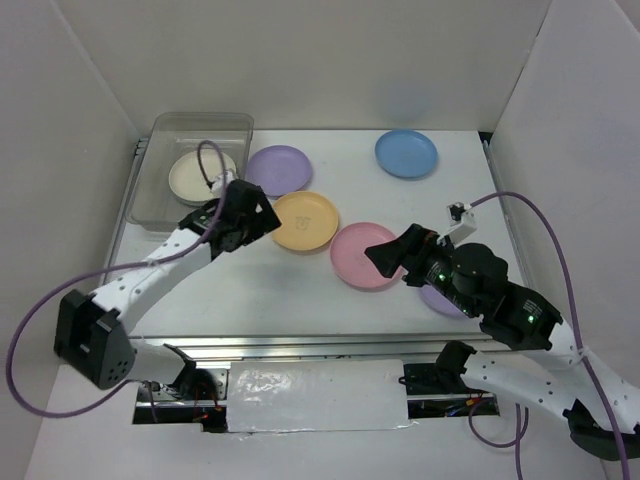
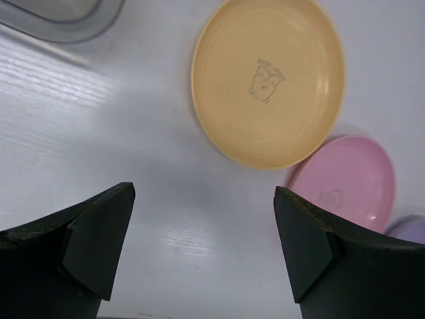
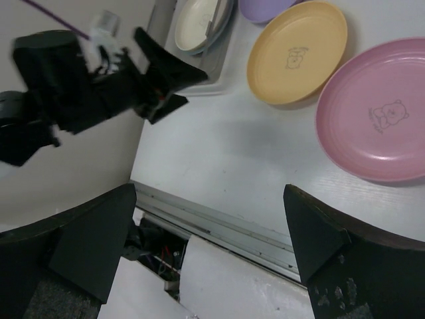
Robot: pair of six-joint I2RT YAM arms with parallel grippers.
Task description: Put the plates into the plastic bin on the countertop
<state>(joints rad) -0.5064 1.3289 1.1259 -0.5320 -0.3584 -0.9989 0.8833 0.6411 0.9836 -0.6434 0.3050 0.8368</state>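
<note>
My gripper will lower the yellow-orange plate (image 1: 305, 221) into the bin, and it will stack flat on top of the cream plate (image 1: 201, 178), because that one lies flat and face-up there and is about the same size.
The clear plastic bin (image 1: 160, 205) stands at the back left of the white countertop (image 1: 300, 290) with a cream plate (image 1: 195, 180) inside. On the countertop lie a lilac plate (image 1: 279, 168), a yellow-orange plate (image 1: 305, 221), a pink plate (image 1: 350, 270), a blue plate (image 1: 406, 153) and a second lilac plate (image 1: 440, 302), mostly hidden under my right arm. The fruit-print plate is not visible. My left gripper (image 1: 262, 215) is open and empty, between the bin and the yellow-orange plate (image 2: 269, 80). My right gripper (image 1: 385, 255) is open and empty over the pink plate (image 3: 378, 119).
White walls close in the left, back and right. A metal rail (image 1: 320, 345) runs along the near edge, also seen in the right wrist view (image 3: 219, 222). Purple cables loop from both arms. The bin's corner (image 2: 60, 16) shows in the left wrist view.
</note>
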